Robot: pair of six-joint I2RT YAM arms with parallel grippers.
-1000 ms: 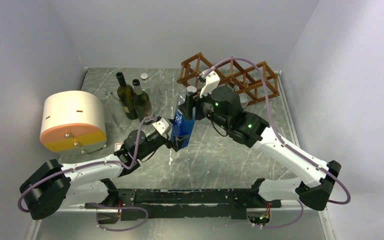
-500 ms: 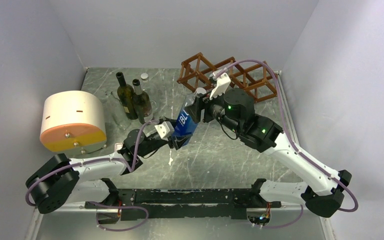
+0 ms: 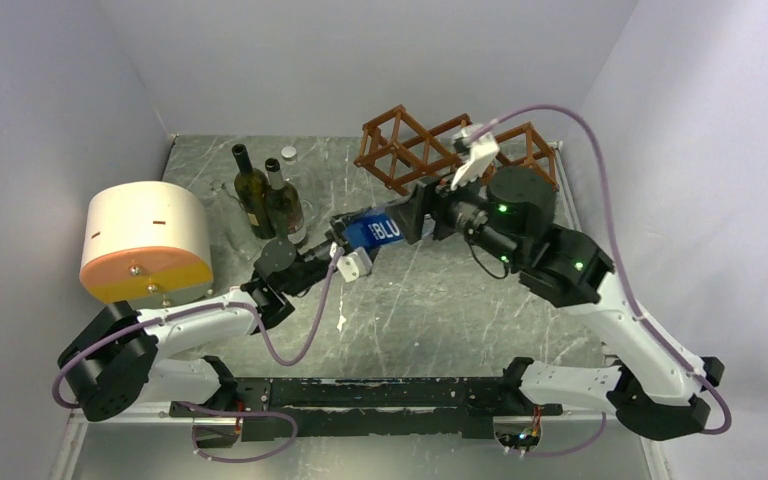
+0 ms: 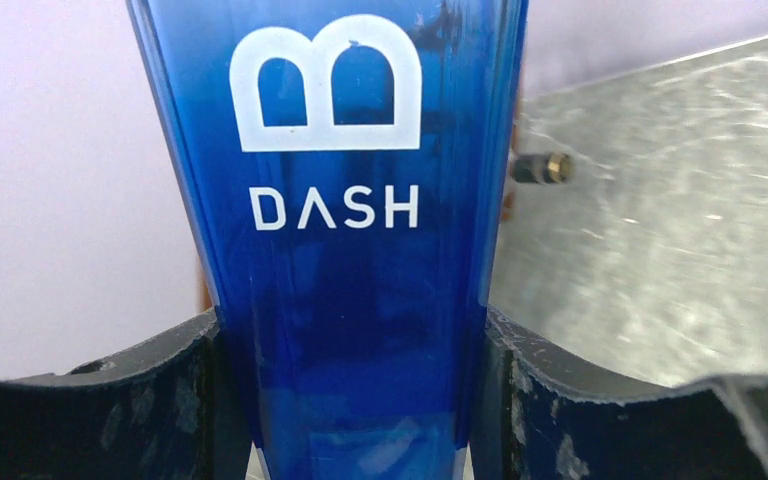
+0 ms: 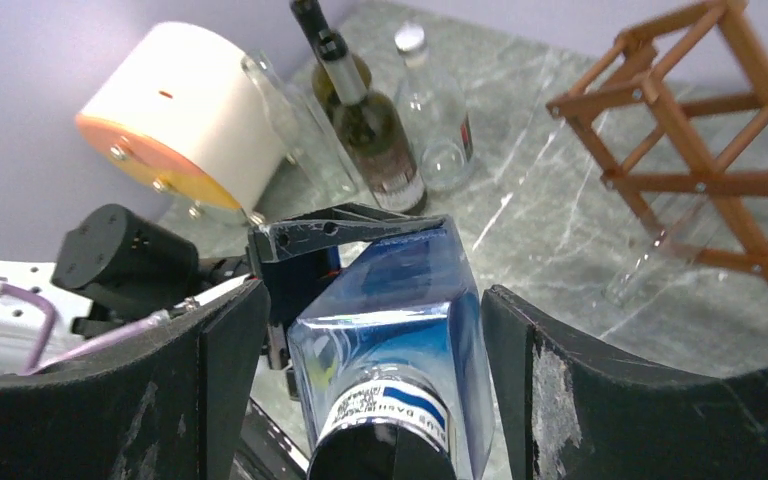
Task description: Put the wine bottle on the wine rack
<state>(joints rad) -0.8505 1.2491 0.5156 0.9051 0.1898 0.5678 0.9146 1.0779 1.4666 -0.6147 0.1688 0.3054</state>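
My left gripper is closed around the blue wine bottle's body (image 3: pixel 357 234), which must enter the wine rack, so next my right gripper takes the neck end (image 5: pixel 385 408) first.
A blue square-sided wine bottle (image 3: pixel 375 231) hangs level above the table, neck toward the right arm. My left gripper (image 3: pixel 345 245) is shut on its base end; in the left wrist view both fingers press the bottle (image 4: pixel 360 250) at its flanks. My right gripper (image 3: pixel 418 213) is open around the neck end. In the right wrist view the fingers (image 5: pixel 230 350) stand apart from the bottle (image 5: pixel 400 300), with a gap on each side. The reddish-brown lattice wine rack (image 3: pixel 430 150) stands at the back right, just behind the right gripper.
Two dark glass bottles (image 3: pixel 253 190) (image 3: pixel 283 200) and a clear bottle (image 5: pixel 438 110) stand at the back left. A cream cylinder with an orange face (image 3: pixel 145 240) lies at the left. Grey walls close three sides.
The blue bottle has swung from upright to level. The left gripper closed on its base. The right gripper opened its jaws and moved right, toward the rack.
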